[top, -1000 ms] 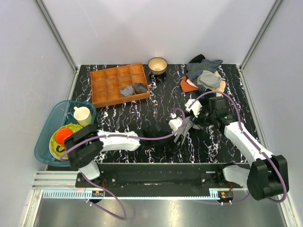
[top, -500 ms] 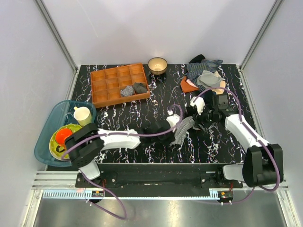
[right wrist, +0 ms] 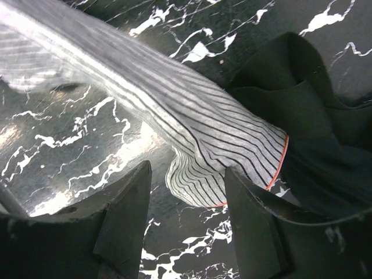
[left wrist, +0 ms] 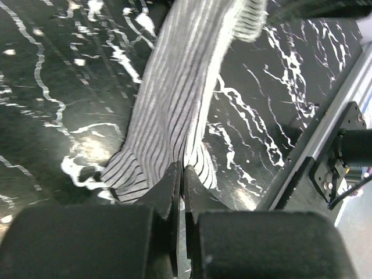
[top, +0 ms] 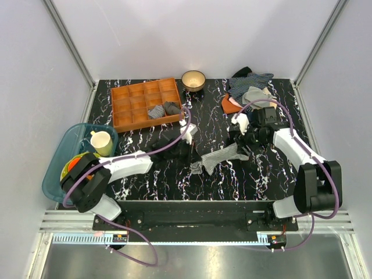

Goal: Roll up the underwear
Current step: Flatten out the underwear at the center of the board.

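I expect the underwear (top: 222, 156) to fall open into a wide sheet when I lift both its ends, because loose folds (right wrist: 187, 135) run down the length of the narrow underwear.
The underwear (top: 218, 158), white cloth with thin grey stripes, lies stretched in a long band across the black marble table. My left gripper (top: 193, 161) is shut on its left end; in the left wrist view the jaws (left wrist: 181, 174) pinch the cloth and the underwear (left wrist: 174, 99) runs away from them. My right gripper (top: 242, 143) hovers open over the other end. In the right wrist view the open gripper (right wrist: 189, 195) straddles a fold of the underwear (right wrist: 221, 139), whose edge is orange-red, without touching it. A plain black cloth (right wrist: 314, 116) lies just beside that end.
An orange divided tray (top: 135, 104) holding rolled garments stands at the back left, a small bowl (top: 193, 79) to the right of it. A pile of clothes (top: 251, 90) sits at the back right. A blue basin (top: 65, 152) with a cup and dishes is at the left edge.
My left gripper shut on the underwear's end and pulled it left, stretching the cloth out. The right gripper opened wider and drew back toward the far side.
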Robot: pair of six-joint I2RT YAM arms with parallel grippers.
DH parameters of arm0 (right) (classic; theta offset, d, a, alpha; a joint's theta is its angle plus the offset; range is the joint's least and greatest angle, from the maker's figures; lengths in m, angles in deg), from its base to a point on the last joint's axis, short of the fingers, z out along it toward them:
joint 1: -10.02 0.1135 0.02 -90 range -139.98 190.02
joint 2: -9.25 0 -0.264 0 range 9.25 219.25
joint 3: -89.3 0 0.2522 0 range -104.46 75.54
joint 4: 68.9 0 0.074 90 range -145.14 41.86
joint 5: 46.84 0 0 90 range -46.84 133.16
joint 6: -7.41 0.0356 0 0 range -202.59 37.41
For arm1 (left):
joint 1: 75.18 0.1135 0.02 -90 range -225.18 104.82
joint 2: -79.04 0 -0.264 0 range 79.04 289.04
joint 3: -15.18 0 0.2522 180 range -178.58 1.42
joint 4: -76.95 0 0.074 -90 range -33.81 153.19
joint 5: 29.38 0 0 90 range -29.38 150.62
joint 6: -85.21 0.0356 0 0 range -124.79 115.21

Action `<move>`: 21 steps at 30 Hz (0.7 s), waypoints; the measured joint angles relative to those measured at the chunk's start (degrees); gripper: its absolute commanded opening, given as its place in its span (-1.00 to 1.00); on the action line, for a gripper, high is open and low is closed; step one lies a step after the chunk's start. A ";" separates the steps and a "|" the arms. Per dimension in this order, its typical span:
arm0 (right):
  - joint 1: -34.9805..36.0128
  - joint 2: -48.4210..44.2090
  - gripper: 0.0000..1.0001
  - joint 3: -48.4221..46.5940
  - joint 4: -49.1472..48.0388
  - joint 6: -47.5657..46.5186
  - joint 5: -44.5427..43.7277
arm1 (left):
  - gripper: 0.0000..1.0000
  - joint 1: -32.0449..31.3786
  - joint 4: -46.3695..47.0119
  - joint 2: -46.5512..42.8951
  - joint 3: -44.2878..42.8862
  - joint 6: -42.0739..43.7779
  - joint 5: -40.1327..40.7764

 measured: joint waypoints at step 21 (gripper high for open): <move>2.84 0.46 0.33 0.61 5.27 -17.18 4.74 | -1.00 14.16 -7.39 15.15 -6.51 2.49 -7.91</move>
